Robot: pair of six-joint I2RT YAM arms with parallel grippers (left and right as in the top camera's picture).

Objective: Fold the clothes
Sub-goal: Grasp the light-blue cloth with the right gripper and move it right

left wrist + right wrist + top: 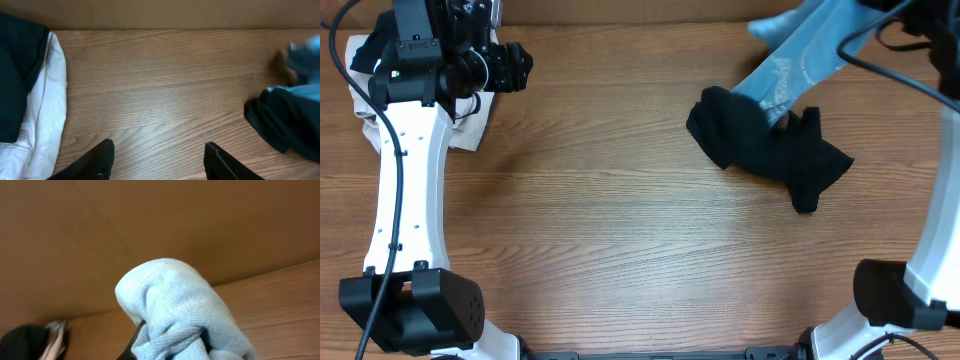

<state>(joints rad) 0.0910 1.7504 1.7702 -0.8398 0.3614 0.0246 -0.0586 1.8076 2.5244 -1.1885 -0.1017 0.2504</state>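
Observation:
My right gripper is holding only the light blue garment (786, 82). It should keep pulling this off the black garment and let go of it over the open wood (892, 135) alongside.
A light blue garment (798, 55) hangs stretched from the upper right down onto a crumpled black garment (770, 145) on the wooden table. My right gripper (172, 347) is shut on the light blue garment (175, 305), whose bunched cloth hides the fingers. My left gripper (157, 155) is open and empty over bare wood at the far left. It sits beside a pile of white and black clothes (365, 70), which also shows in the left wrist view (30, 95). The black garment (285, 122) appears at that view's right edge.
A brown cardboard wall (125, 235) runs along the back of the table (600, 230). The arm bases stand at the front left (410, 305) and front right (895, 295). Cables hang by both arms.

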